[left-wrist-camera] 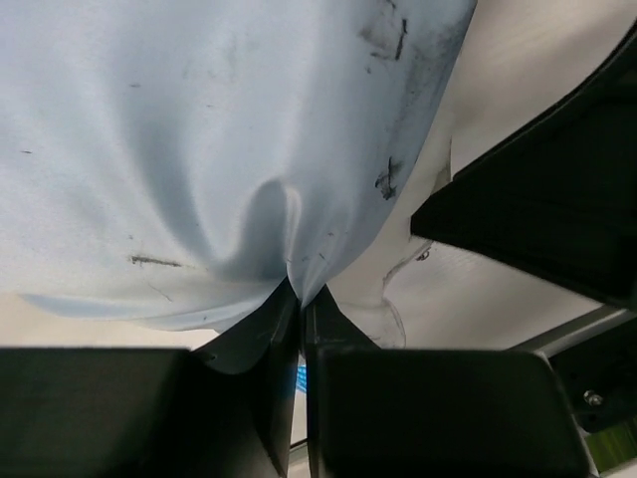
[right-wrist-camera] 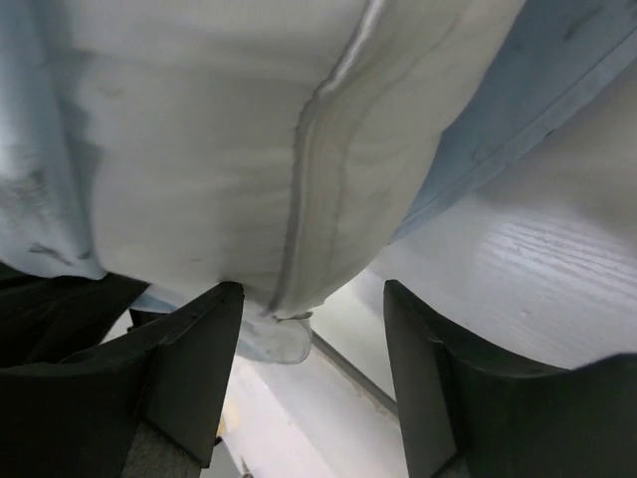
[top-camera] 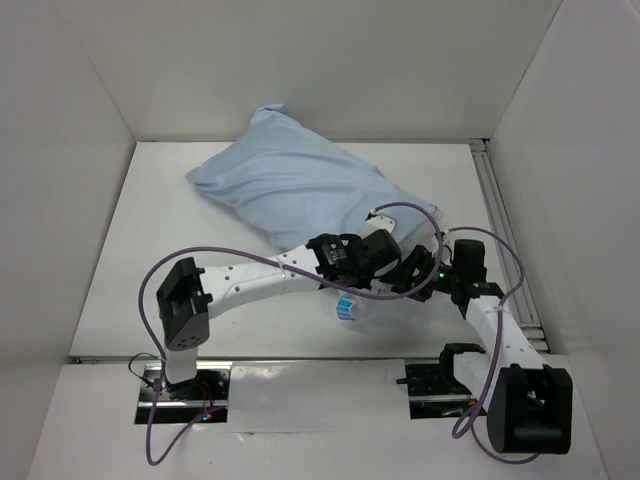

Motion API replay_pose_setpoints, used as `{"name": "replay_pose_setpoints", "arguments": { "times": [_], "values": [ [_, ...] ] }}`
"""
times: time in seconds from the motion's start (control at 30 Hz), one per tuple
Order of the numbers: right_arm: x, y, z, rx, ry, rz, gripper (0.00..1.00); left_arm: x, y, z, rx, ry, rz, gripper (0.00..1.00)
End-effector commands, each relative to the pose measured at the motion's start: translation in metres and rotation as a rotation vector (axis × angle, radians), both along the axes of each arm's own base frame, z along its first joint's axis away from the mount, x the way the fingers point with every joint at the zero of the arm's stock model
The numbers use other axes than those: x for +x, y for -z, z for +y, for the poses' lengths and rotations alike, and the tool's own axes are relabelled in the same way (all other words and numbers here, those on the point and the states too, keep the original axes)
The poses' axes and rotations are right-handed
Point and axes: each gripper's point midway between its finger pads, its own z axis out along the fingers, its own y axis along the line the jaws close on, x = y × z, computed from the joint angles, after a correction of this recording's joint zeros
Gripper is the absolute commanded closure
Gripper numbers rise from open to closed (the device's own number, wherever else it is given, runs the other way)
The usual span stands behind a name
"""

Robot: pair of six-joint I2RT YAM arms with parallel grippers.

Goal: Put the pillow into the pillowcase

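Note:
The pillow's white seamed corner (right-wrist-camera: 289, 289) is poking out past the pillowcase. My left gripper needs to stay shut on the pillowcase's blue edge (left-wrist-camera: 383, 224) and pull it over that corner.
The light blue pillowcase (top-camera: 300, 190) lies across the middle of the table, drawn over most of the pillow. Only the pillow's white near end and its blue tag (top-camera: 347, 307) stick out. My left gripper (top-camera: 362, 282) is at that open end, shut on a pinch of the pillowcase's blue cloth (left-wrist-camera: 297, 284). My right gripper (top-camera: 402, 283) is just beside it and open. The pillow's white seamed corner (right-wrist-camera: 299, 199) hangs right above its spread fingers (right-wrist-camera: 194, 349), with the pillowcase hem (right-wrist-camera: 518, 110) to the side.
White walls enclose the table on the left, back and right. A metal rail (top-camera: 500, 220) runs along the right edge. Purple cables (top-camera: 250, 255) loop over both arms. The right gripper's black body (left-wrist-camera: 537, 199) crowds the left wrist view.

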Motion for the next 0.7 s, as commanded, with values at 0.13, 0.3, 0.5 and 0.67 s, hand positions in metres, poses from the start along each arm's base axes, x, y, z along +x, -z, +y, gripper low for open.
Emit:
{"name": "replay_pose_setpoints", "arguments": {
  "times": [0.13,0.3,0.5,0.67],
  "values": [
    [0.029,-0.025,0.004,0.004,-0.034,-0.171,0.74,0.007,-0.048,0.001,-0.183,0.049,0.021,0.92],
    [0.033,-0.026,0.003,0.017,0.013,-0.185,1.00,-0.001,-0.053,0.000,-0.244,0.102,0.068,0.75],
    [0.035,-0.023,0.003,0.027,0.021,-0.184,1.00,0.000,-0.048,-0.001,-0.313,0.145,0.115,0.68],
    [0.036,-0.025,0.001,0.000,0.013,-0.197,1.00,0.002,-0.039,0.005,-0.317,0.131,0.137,1.00]
  ]
}}
